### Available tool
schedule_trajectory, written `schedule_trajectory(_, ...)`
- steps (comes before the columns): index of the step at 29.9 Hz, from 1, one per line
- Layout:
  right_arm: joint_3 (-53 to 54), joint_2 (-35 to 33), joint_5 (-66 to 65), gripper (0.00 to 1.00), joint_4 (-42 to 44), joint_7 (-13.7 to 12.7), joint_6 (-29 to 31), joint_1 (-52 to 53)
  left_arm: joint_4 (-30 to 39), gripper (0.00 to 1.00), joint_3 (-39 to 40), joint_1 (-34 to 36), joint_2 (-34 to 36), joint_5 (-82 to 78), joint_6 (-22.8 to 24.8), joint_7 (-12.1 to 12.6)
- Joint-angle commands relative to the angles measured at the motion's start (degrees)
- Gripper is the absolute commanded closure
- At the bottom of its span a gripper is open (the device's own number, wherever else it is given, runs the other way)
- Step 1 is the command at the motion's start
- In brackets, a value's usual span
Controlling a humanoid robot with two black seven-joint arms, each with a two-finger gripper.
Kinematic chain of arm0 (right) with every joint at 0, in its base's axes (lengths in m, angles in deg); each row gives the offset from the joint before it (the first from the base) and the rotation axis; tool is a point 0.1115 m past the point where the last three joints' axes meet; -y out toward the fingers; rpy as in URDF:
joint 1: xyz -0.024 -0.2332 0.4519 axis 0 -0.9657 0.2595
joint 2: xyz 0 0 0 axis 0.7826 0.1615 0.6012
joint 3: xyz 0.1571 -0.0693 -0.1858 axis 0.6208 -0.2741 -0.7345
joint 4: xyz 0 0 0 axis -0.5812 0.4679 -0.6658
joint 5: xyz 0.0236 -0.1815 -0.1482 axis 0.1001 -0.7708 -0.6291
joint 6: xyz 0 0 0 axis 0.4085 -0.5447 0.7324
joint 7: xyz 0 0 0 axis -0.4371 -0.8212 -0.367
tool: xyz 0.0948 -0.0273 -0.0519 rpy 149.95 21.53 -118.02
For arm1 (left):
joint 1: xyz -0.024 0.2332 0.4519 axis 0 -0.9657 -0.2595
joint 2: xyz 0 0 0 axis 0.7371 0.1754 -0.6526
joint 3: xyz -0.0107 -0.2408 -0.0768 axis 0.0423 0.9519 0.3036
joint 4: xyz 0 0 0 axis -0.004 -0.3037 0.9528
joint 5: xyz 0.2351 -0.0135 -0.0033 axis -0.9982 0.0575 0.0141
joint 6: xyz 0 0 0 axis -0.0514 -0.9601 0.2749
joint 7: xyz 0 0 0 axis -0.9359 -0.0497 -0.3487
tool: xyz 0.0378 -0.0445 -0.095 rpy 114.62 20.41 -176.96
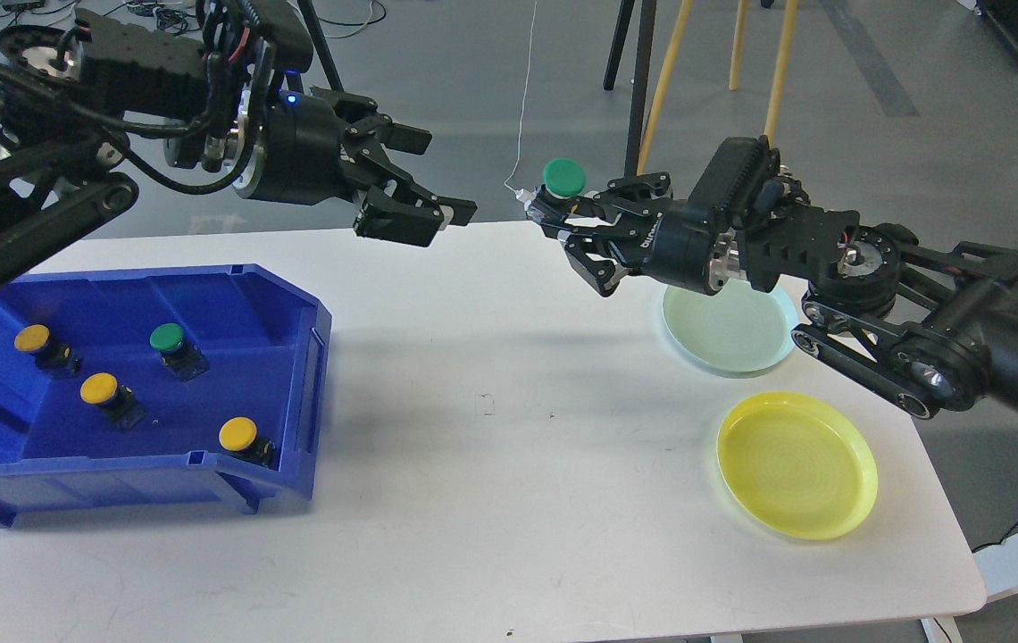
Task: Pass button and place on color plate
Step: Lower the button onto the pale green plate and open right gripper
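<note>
I see a broad round cap [99, 388] sticking out from a slimmer dark body, so the yellow-capped button [113, 401] will tip over onto its side when I put it in the yellow plate.
My right gripper [555, 217] is shut on a green-capped button [563, 178] and holds it in the air above the far edge of the table, left of the pale green plate [727, 330]. A yellow plate [796, 464] lies nearer, at the right. My left gripper [442, 214] is open and empty, up in the air left of the button and apart from it. A blue bin [295, 375] at the left holds several yellow-capped buttons [100, 389] and two green-capped ones.
The white table [491, 500] carries the bin at the left and the two plates at the right. Chair and stool legs [661, 80] stand on the floor beyond the far edge. My right arm reaches over the pale green plate.
</note>
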Motion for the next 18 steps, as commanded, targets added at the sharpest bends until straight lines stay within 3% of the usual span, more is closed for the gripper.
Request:
schedule_trajectory(1, -0.8, -2.0, 4.7, 1.0, 4.6, 0.1, 0.1, -2.8, -1.4, 0.0, 0.2, 0.0, 1.5, 2.0, 0.0, 0.0)
schedule_trajectory(18, -1.3, -0.1, 14.9, 1.0, 28.5, 1.4, -2.5, -12.5, -1.5, 0.0, 0.2, 0.0, 5.8, 6.2, 0.0, 0.0)
